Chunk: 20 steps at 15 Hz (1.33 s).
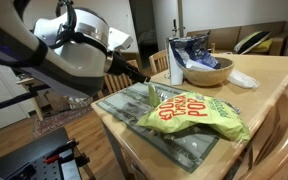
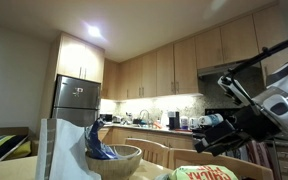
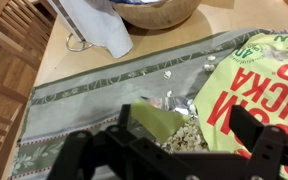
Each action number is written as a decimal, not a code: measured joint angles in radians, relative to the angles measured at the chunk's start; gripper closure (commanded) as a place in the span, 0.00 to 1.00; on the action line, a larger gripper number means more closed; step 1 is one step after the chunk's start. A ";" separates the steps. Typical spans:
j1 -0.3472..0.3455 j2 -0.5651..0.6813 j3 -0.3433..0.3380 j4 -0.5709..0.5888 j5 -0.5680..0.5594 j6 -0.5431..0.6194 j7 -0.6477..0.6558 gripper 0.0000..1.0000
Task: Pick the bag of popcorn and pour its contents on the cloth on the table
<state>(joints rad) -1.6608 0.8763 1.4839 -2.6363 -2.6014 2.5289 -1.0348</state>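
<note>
The torn opening and popcorn (image 3: 174,118) of the flat bag are below my gripper, so I should move back and come in low at the bag's near edge.
The lime-green bag of popcorn (image 3: 252,85) lies flat on the grey-green cloth (image 3: 89,95), lettering up, and shows in both exterior views (image 1: 196,113) (image 2: 206,173). Its torn mouth (image 3: 162,112) gapes toward my gripper, silver lining showing. White popcorn (image 3: 182,135) sits piled in the mouth, and a few loose pieces (image 3: 167,73) lie on the cloth. My gripper (image 3: 169,150) hovers well above the table, open, its fingers (image 3: 259,135) wide apart and gripping nothing. In an exterior view the gripper (image 1: 144,82) hangs over the cloth's far end.
A wooden bowl (image 1: 208,70) (image 3: 154,12) holding a blue-and-white bag (image 1: 189,48) stands on the blond table (image 3: 54,55) beyond the cloth. White paper (image 3: 96,25) lies beside the bowl. Wooden chairs (image 3: 4,60) stand at the table's edge.
</note>
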 measured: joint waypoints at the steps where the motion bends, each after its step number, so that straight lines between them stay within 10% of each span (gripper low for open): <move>1: -0.001 0.014 -0.007 0.001 0.000 0.000 -0.005 0.00; 20: 0.010 0.051 -0.119 0.047 0.002 0.199 0.235 0.00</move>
<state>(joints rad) -1.6512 0.9274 1.3653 -2.5896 -2.5992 2.7278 -0.8001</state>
